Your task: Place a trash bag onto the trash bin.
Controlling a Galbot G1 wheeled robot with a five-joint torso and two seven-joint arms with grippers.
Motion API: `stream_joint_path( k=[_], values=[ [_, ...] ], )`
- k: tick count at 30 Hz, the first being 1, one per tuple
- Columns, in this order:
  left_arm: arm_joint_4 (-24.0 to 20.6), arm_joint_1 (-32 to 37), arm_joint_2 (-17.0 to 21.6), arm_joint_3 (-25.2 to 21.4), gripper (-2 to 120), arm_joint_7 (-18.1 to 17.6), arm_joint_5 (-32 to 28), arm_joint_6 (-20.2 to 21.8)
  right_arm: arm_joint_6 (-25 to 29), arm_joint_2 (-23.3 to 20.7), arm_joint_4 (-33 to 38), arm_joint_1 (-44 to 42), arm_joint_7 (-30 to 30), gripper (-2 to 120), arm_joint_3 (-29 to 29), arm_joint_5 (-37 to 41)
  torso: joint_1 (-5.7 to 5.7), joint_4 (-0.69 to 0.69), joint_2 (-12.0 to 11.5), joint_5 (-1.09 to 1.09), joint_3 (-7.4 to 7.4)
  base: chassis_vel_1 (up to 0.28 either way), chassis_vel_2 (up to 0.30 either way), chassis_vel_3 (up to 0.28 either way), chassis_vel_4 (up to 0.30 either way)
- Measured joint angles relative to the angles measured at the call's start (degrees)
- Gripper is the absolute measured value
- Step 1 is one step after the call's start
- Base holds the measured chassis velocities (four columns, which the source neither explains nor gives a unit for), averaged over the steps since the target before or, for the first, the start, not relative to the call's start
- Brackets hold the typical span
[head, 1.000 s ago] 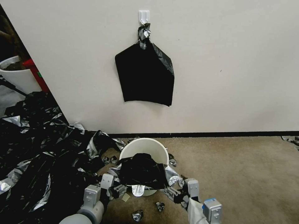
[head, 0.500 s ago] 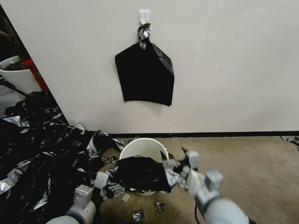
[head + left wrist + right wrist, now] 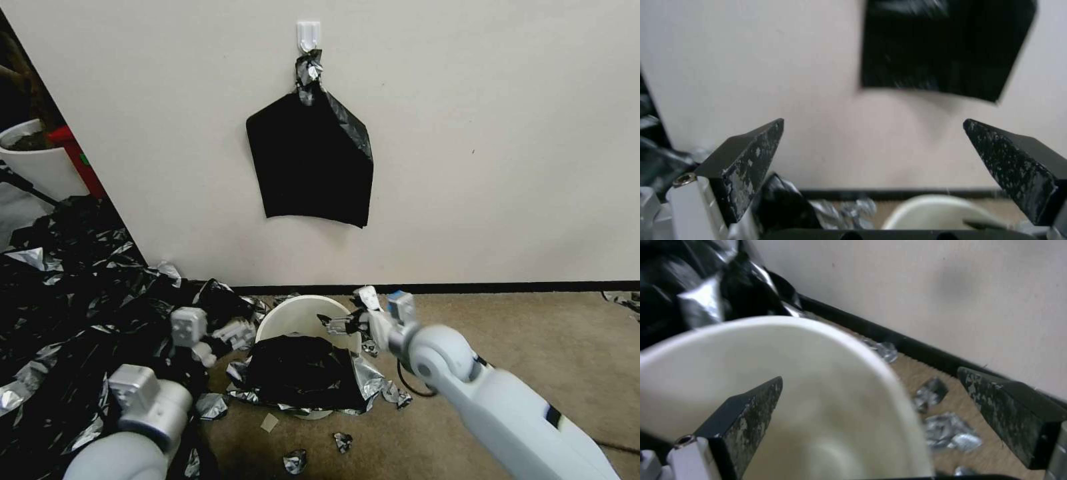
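The black trash bag hangs over both sides of the bin's near rim, so I expect it to go around with the bin when I turn the bin.
The cream-white trash bin stands on the carpet by the wall. The black trash bag lies crumpled over the bin's near rim and front, and the far half of the mouth is bare. My left gripper hovers open just left of the bin, clear of the bag. My right gripper is open above the bin's far right rim. In the right wrist view the bin's rim runs between the open fingers of the right gripper. The left wrist view shows the left gripper open, with the bin below.
A wide heap of black bags covers the floor on the left. A flat black sheaf hangs from a white hook on the wall. Another white pot stands far left. Foil scraps litter the carpet, which is bare to the right.
Both grippers have left the bag's front edge, and the left one has risen. The right one swung to the bin's far right rim, the left one to the bin's left. The bag has slumped lower.
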Motion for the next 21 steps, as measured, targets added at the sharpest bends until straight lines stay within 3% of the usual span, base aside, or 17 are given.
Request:
stream_joint_path(
  k=[5,11,13,18,19,21],
  values=[
    [0.25,-1.22,-0.69,-3.97,100,-1.41,-2.14,0.75,-1.99,2.53,-6.83,3.08,-6.81,98,-0.67,-6.77,0.00,-0.01,0.00,0.00,0.00,0.000,0.000,0.000,0.000],
    [0.51,-0.89,-0.65,-6.66,100,-3.50,-3.73,1.43,-3.72,4.80,-11.01,5.13,-10.87,76,-0.75,-9.19,0.00,-0.01,0.00,0.01,0.00,0.000,0.000,0.000,0.000],
    [0.89,-0.80,-0.72,-6.68,100,-4.22,-3.75,1.45,-3.73,5.48,-11.40,5.42,-10.38,66,-1.03,-8.84,0.00,-0.01,0.00,0.00,-0.01,0.000,0.000,0.000,0.000],
    [1.72,-1.16,-0.98,-5.94,100,-5.07,-3.71,1.44,-4.03,6.05,-11.32,5.63,-7.45,54,-1.69,-7.06,0.01,-0.01,0.00,0.01,0.00,0.000,0.000,0.000,0.000],
    [2.20,-1.54,-1.14,-5.31,100,-5.64,-3.63,1.44,-4.34,6.18,-10.90,5.65,-5.52,45,-1.92,-6.04,0.00,-0.01,0.00,0.01,-0.01,0.000,0.000,0.000,0.000],
    [2.52,-1.79,-1.22,-4.81,100,-5.93,-3.57,1.44,-4.65,6.17,-10.34,5.63,-3.35,42,-2.13,-4.83,0.00,-0.01,0.00,0.01,0.00,0.000,0.000,0.000,0.000]
  ],
)
